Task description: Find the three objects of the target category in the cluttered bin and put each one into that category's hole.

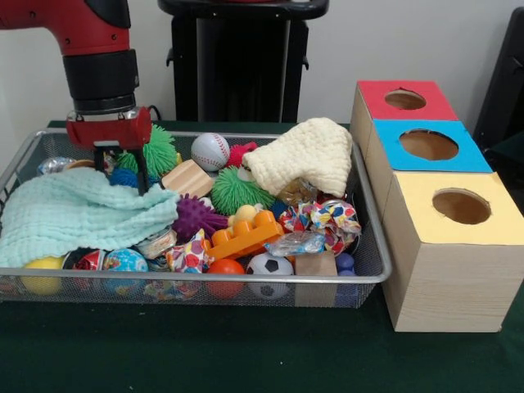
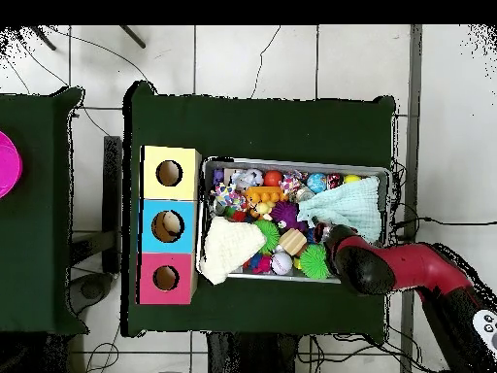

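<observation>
I see the mint cloth (image 1: 82,214) lying in a hump with the yellow ball peeking out from its edge (image 1: 43,274), so I should expect more toys hidden under the cloth when I lift it.
A wire mesh bin (image 1: 370,277) (image 2: 296,162) holds mixed toys. Among them are a baseball (image 1: 210,151), a soccer ball (image 1: 268,266), an orange ball (image 1: 225,268), a yellow ball (image 1: 41,266), two green spiky balls (image 1: 155,151) (image 1: 233,190), a purple spiky ball (image 1: 195,217), an orange brick (image 1: 244,236) and a wooden block (image 1: 187,178). My gripper (image 1: 119,169) hangs open over the bin's rear left corner, its tips just above a mint cloth (image 1: 82,213) (image 2: 354,206), holding nothing. In the overhead view the gripper shows at the end of the arm (image 2: 364,267), by the mint cloth's edge.
A cream cloth (image 1: 303,155) (image 2: 231,248) covers toys at the rear right. Beside the bin stand three boxes with round holes in their tops: red (image 1: 405,100) (image 2: 165,278), blue (image 1: 426,146) (image 2: 167,226) and yellow (image 1: 458,209) (image 2: 169,173). Crumpled wrappers (image 1: 332,217) lie near the brick.
</observation>
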You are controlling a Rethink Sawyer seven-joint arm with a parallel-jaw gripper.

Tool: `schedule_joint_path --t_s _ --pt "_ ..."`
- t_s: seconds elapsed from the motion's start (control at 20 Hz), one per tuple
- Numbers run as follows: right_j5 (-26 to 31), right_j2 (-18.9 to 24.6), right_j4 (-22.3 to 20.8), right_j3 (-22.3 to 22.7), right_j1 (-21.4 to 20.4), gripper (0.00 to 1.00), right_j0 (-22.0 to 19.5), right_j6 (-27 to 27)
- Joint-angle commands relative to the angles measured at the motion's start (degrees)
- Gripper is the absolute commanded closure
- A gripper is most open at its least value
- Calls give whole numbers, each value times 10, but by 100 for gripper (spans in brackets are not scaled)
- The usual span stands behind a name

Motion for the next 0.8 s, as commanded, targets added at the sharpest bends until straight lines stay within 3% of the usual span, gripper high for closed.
schedule_joint_path --t_s 0.05,0.7,0.75,0.8 --pt "78 47 16 -55 23 0 1 -173" --pt "57 48 -11 -74 40 0 10 -166" --pt "57 39 -15 -74 34 100 18 -154" --pt "50 35 -16 -71 32 100 20 -142"
